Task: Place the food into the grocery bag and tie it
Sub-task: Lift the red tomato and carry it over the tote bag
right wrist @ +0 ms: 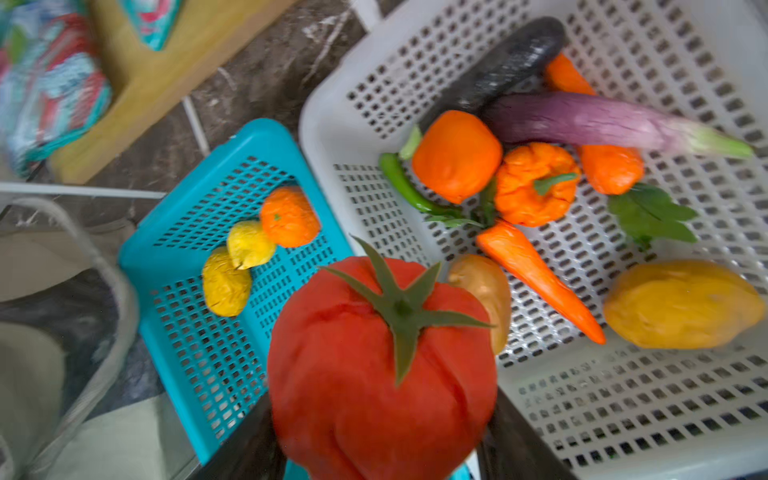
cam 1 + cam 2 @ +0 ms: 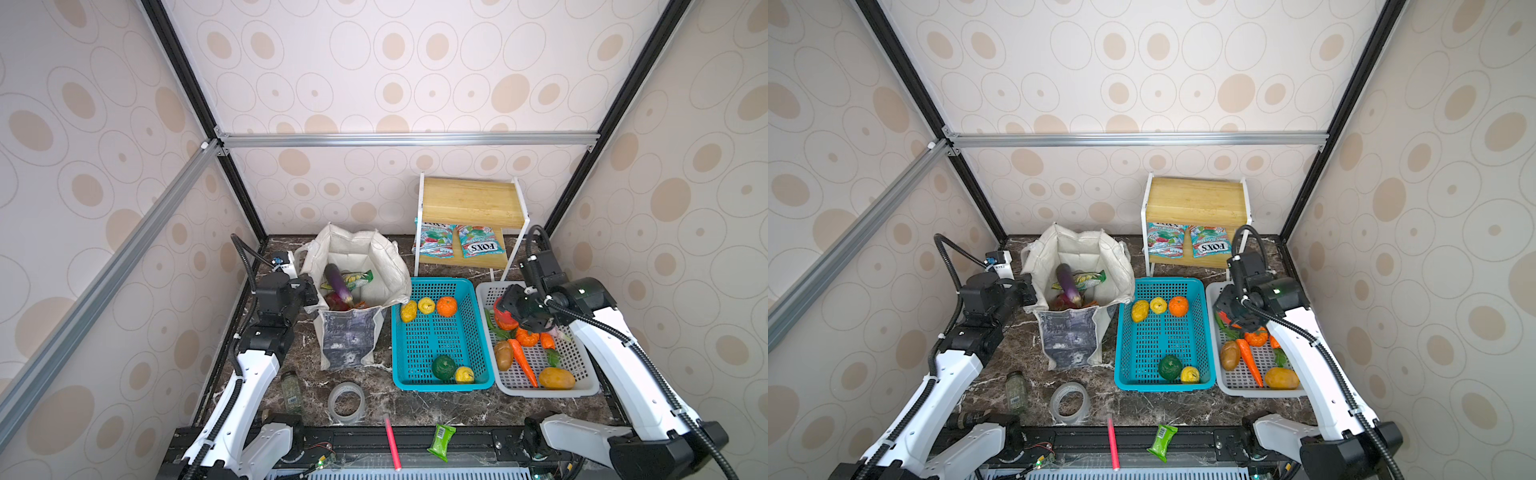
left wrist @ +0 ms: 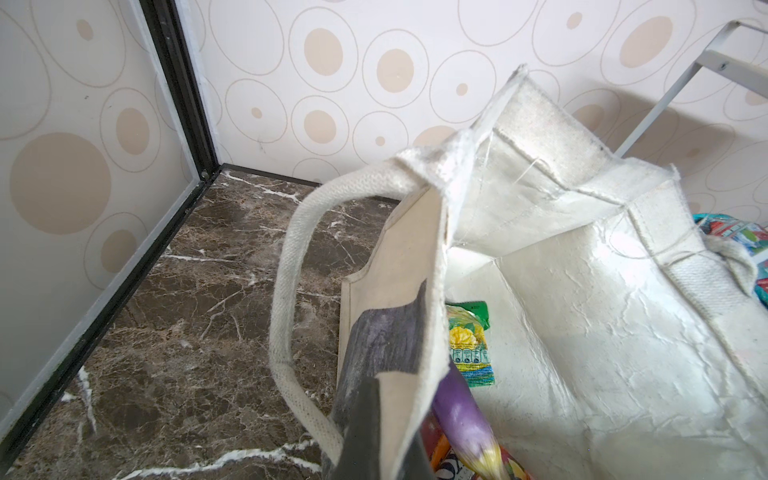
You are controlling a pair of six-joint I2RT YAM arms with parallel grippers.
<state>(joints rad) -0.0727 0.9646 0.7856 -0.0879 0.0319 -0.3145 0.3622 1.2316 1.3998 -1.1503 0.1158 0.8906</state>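
Observation:
The bag's rim (image 2: 321, 304) is held open by my left gripper, so my right gripper should keep moving the red tomato over the bag's opening (image 2: 364, 280) and let it go inside.
The grocery bag (image 2: 353, 249) (image 2: 1077, 249) stands open at the back left, with a purple eggplant (image 2: 337, 280) (image 3: 461, 419) and a green snack packet (image 2: 357, 279) (image 3: 469, 345) inside. My left gripper (image 2: 311, 303) (image 3: 386, 453) is shut on the bag's near left rim; a cream handle (image 3: 291, 291) loops beside it. My right gripper (image 2: 508, 313) (image 1: 382, 444) is shut on a red tomato (image 1: 382, 365) (image 2: 1224, 316), lifted over the left edge of the white basket (image 2: 548, 392) (image 1: 623, 415). More food lies there: a carrot (image 1: 540, 278), orange vegetables, an eggplant (image 1: 582, 120).
A teal basket (image 2: 440, 282) (image 1: 174, 332) between bag and white basket holds yellow fruits, an orange and a green round one. A wooden shelf (image 2: 469, 203) with FOX'S packets stands behind. At the front lie a jar (image 2: 291, 390), a tape roll (image 2: 345, 402), a red stick (image 2: 392, 442) and a green wrapper (image 2: 441, 441).

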